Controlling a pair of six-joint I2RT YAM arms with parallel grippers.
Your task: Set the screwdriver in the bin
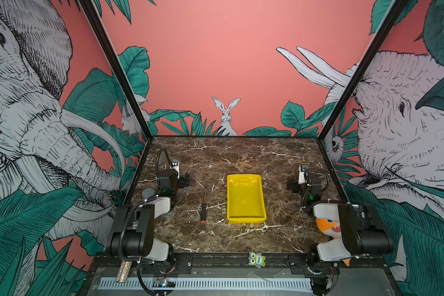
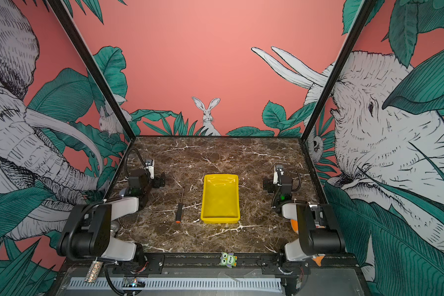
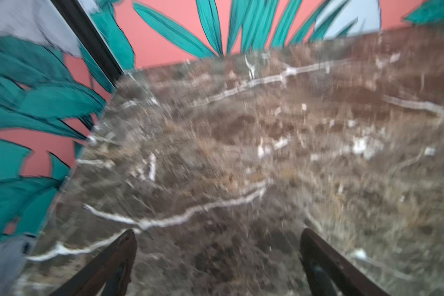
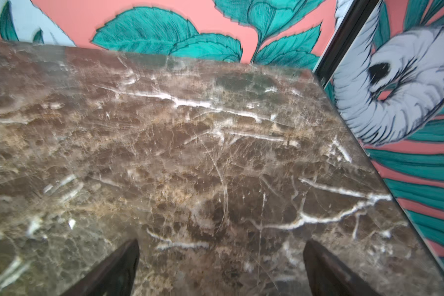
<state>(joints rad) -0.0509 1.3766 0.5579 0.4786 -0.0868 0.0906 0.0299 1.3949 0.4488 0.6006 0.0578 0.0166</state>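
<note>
The back wall (image 3: 251, 24) faces my left gripper, past the screwdriver's black handle, so I should pull the gripper toward the front and lower it over that handle (image 1: 203, 212).
In both top views the screwdriver (image 1: 203, 212) (image 2: 179, 212) lies flat on the marble table left of the bin, black handle and orange cap toward the front, thin shaft pointing to the back. The yellow bin (image 1: 245, 197) (image 2: 220, 197) stands in the middle with nothing in it. My left gripper (image 1: 183, 181) (image 2: 160, 182) hovers low at the back left, behind and left of the screwdriver's tip. It is open (image 3: 219, 231) over bare marble. On the far side of the bin, at the right, my right gripper (image 1: 292, 185) (image 2: 268, 185) is also open (image 4: 222, 241), nothing between its fingers. Neither wrist view shows the screwdriver or the bin.
Printed enclosure walls with black corner posts (image 1: 123, 84) (image 1: 354, 77) close the table on three sides. An owl sticker (image 1: 256, 259) sits on the front rail. An orange shark toy (image 1: 328, 225) lies at the table's right front edge, beneath the right arm near its base. The left wrist view is blurred.
</note>
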